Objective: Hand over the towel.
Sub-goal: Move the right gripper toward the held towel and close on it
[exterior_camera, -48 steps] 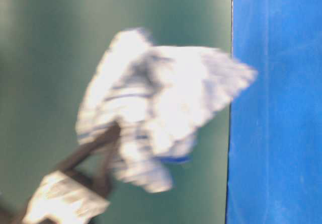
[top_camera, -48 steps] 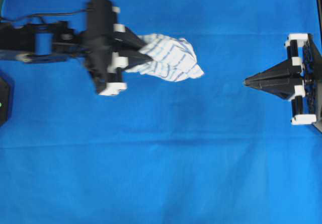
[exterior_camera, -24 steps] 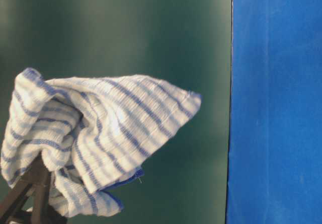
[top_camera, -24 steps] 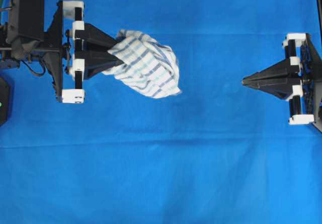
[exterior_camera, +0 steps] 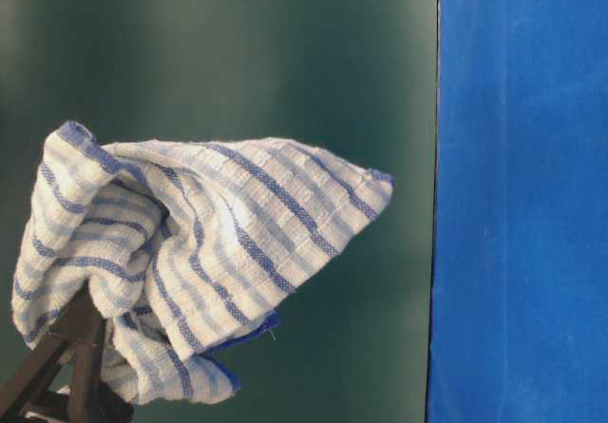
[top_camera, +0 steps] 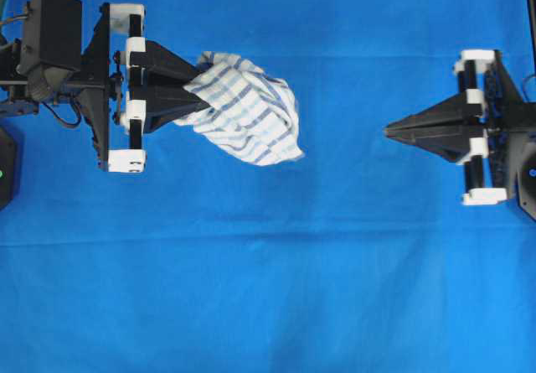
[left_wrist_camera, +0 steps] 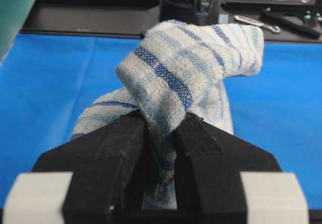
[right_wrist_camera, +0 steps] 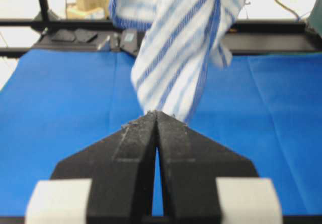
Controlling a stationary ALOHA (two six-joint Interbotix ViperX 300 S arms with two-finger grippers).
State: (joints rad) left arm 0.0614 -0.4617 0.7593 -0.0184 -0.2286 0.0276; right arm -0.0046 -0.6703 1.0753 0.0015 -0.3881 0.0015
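Observation:
I expect the towel point(top_camera: 255, 124) to crumple into a heap when I lower it with my right gripper, because it is hanging in loose, bunched folds point(top_camera: 226, 86).
The towel point(top_camera: 247, 109), white with blue stripes, hangs bunched above the blue tablecloth at the left of the overhead view. My left gripper point(top_camera: 199, 95) is shut on its near end; in the left wrist view the cloth point(left_wrist_camera: 186, 68) is pinched between the black fingers point(left_wrist_camera: 115, 148). The table-level view shows the towel point(exterior_camera: 209, 252) draped over the fingers, held up in the air. My right gripper point(top_camera: 389, 130) is at the right, shut with its tips together and nothing in it, pointing at the towel across a gap. In the right wrist view the towel point(right_wrist_camera: 176, 48) hangs beyond the closed tips point(right_wrist_camera: 156, 114).
The blue tablecloth point(top_camera: 268, 272) covers the whole table. A black rail with small tools point(left_wrist_camera: 282, 20) runs along the far table edge behind the right arm's base. A green backdrop point(exterior_camera: 237, 62) stands behind the towel in the table-level view.
The left gripper swung the towel round, pulled back to the left and has now steadied. The right gripper has moved left, toward the towel.

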